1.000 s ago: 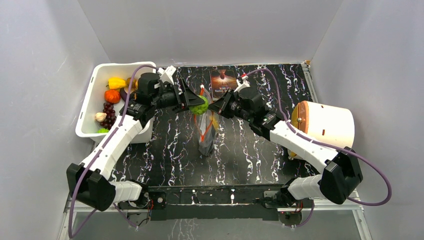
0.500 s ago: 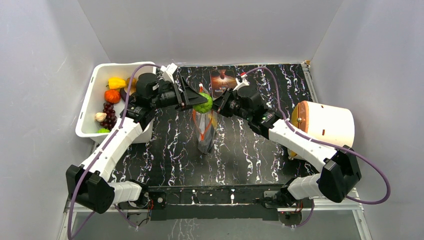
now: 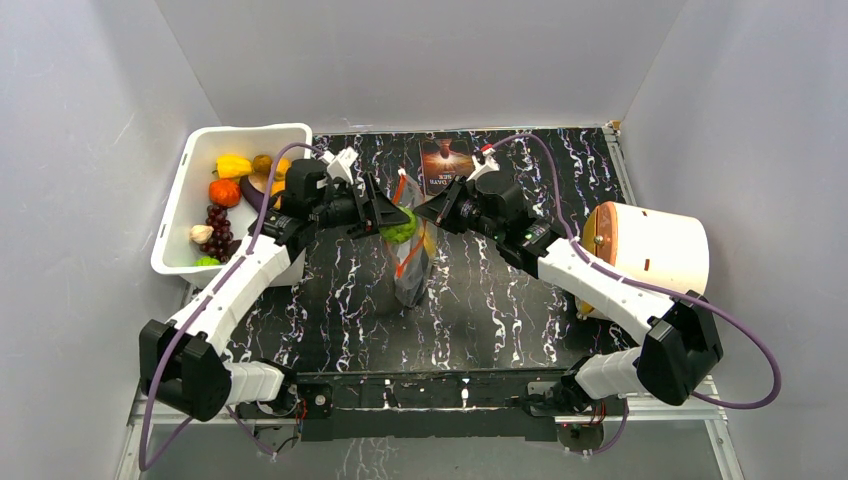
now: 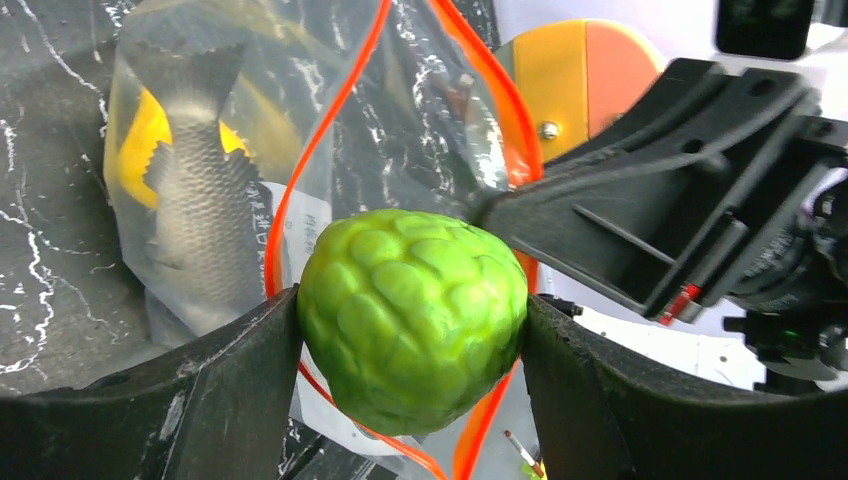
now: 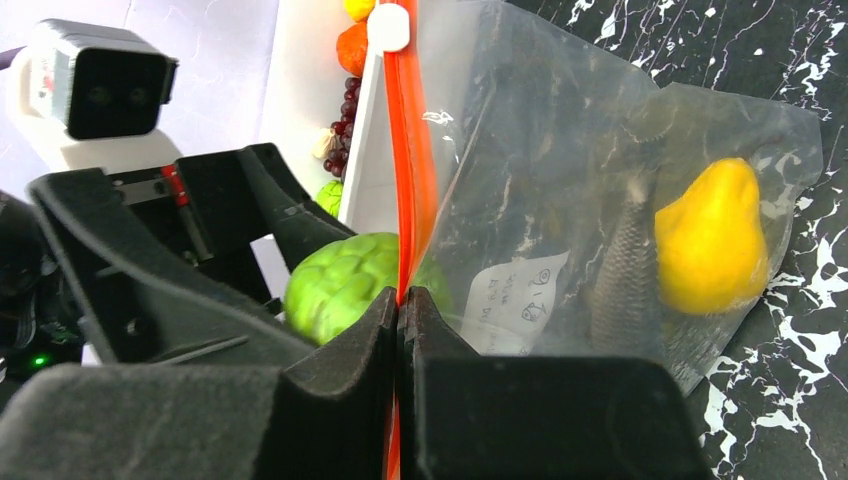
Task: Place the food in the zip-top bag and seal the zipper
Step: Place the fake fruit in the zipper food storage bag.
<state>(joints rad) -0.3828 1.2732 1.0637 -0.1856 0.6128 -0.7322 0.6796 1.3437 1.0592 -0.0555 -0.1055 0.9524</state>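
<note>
My left gripper's fingers reach across both zipper edges [image 4: 529, 270] around the green fruit, so next I let go of the fruit inside the bag's opening and then go to the zipper's loose edge [image 4: 275, 245].
The clear zip-top bag [image 3: 411, 262] hangs open in mid-table with a fish [image 4: 205, 215] and a yellow pear [image 5: 710, 240] inside. My left gripper [image 4: 412, 325] is shut on a bumpy green fruit [image 4: 412, 315] and holds it at the bag's mouth, inside the loop of the red-orange zipper [image 4: 300, 170]. In the top view the fruit [image 3: 400, 226] sits at the bag's top. My right gripper [image 5: 402, 300] is shut on the zipper strip [image 5: 408, 150] and holds the bag up by its edge. The white label patch [image 5: 515, 300] shows through the plastic.
A white tub [image 3: 190, 195] at the back left holds several more toy foods: grapes, a yellow pepper, a tomato. A book [image 3: 445, 165] lies at the back. A white cylinder with an orange end [image 3: 650, 250] stands at the right.
My left gripper has carried the green fruit down into the bag's mouth. My right gripper has kept its hold on the zipper.
</note>
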